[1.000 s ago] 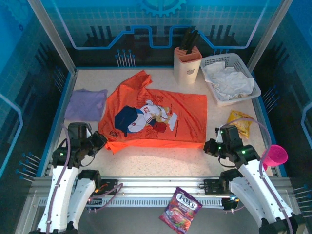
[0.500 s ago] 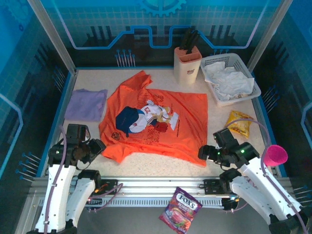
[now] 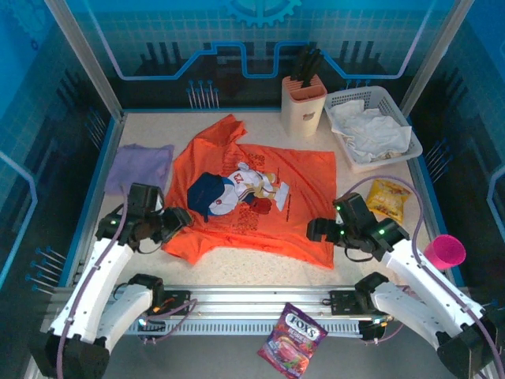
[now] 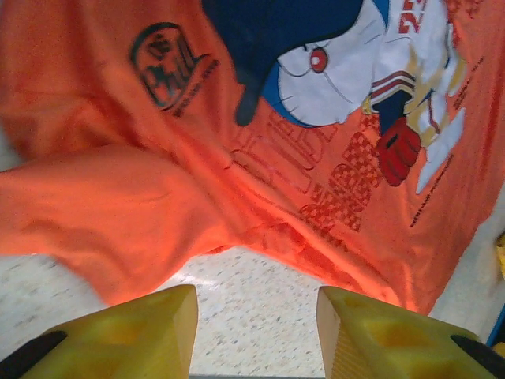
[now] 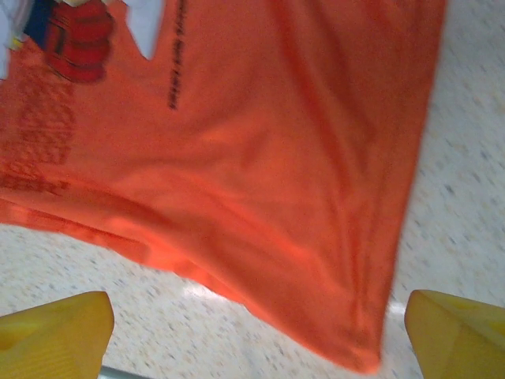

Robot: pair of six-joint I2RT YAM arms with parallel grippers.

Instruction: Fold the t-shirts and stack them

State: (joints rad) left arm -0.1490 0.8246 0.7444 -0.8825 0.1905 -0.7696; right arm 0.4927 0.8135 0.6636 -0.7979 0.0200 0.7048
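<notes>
The near sleeve (image 3: pixel 188 248) is bunched up against the t-shirt's side. Next, my left gripper pulls the sleeve straight before my right gripper grabs the far hem corner (image 3: pixel 331 155).
The orange-red t-shirt (image 3: pixel 260 197) lies spread in the middle of the table, its cartoon print facing up and its near hem slack and slanted. The same orange-red t-shirt (image 4: pixel 142 197) fills the upper part of the left wrist view. My left gripper (image 3: pixel 170 223) hangs open over the shirt's near left corner, and bare table shows between the fingers of the left gripper (image 4: pixel 256 332). My right gripper (image 3: pixel 316 230) stands wide open at the near right corner. In the right wrist view that corner of the t-shirt (image 5: pixel 355 347) lies loose between the spread fingers of the right gripper (image 5: pixel 260 324). The lavender t-shirt (image 3: pixel 140 167) rests folded at the left.
A knife block (image 3: pixel 304 103) and a white basket (image 3: pixel 359 92) of crumpled cloth stand at the back right. A yellow snack packet (image 3: pixel 388 197) lies right of the shirt. A pink cup (image 3: pixel 443 250) sits by the right arm. A FOX'S candy bag (image 3: pixel 292 332) lies on the front rail.
Both grippers went from shut to open and let go of the orange shirt's near corners. The hem dropped slack onto the table. Both arms moved inward and away from the near edge.
</notes>
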